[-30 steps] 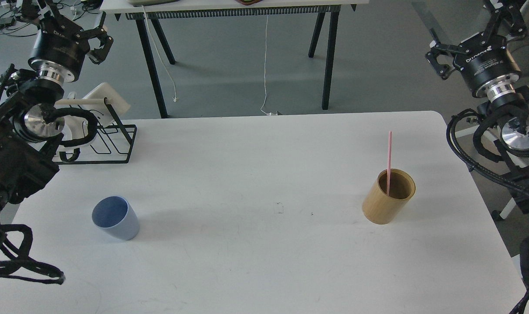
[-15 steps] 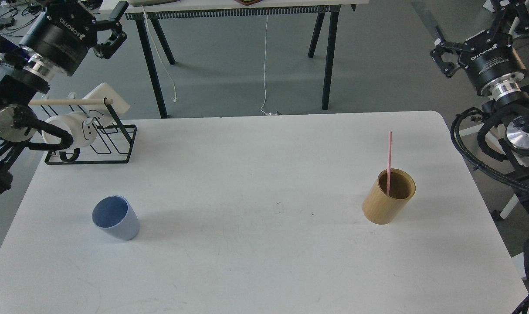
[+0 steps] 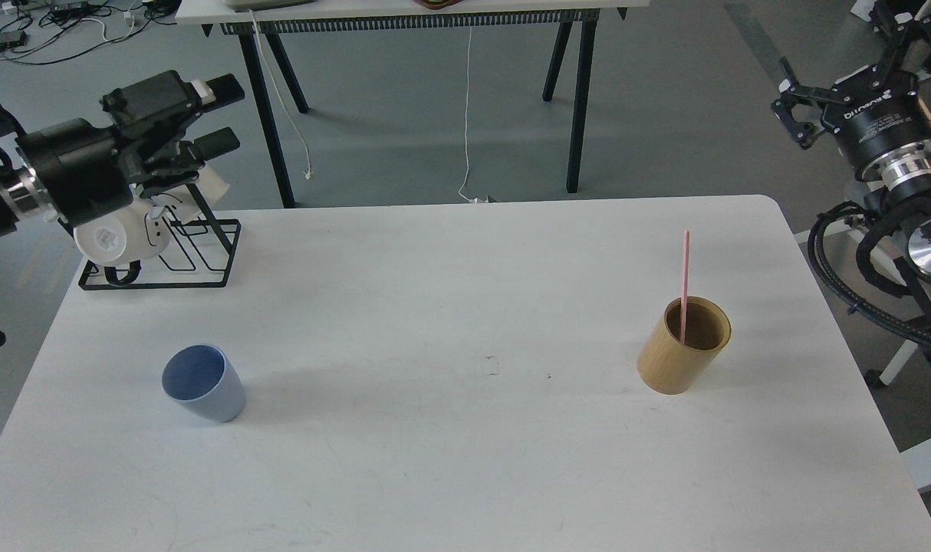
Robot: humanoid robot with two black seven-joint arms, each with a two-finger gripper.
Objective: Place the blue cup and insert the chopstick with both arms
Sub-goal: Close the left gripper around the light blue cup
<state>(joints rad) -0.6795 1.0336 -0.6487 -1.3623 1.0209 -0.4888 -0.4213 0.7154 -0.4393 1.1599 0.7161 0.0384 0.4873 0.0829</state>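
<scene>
I expect the pink chopstick [image 3: 685, 271] to slide out and leave the cylinder standing when I lift the chopstick, because there is open space around it in the wooden cylinder's opening [image 3: 702, 323].
The blue cup [image 3: 203, 382] stands upright on the white table [image 3: 465, 460] at the front left. The pink chopstick [image 3: 685, 280] stands nearly upright inside the tan wooden cylinder [image 3: 684, 346] at the right. My left gripper [image 3: 224, 115] is open and empty. It points right, above the mug rack at the table's back left, well behind the blue cup. My right gripper [image 3: 849, 73] is open and empty. It is raised off the table's back right corner, far above and behind the cylinder.
A black wire rack [image 3: 178, 253] holding a white mug [image 3: 116, 236] sits at the back left corner, under my left gripper. A second table with black legs [image 3: 580, 100] stands behind. Cables hang along my right arm [image 3: 895, 253] beside the table's right edge.
My left arm has moved its gripper right and turned, so its gripper now points right over the rack. My right arm has drifted slightly right. The cup and chopstick have not moved.
</scene>
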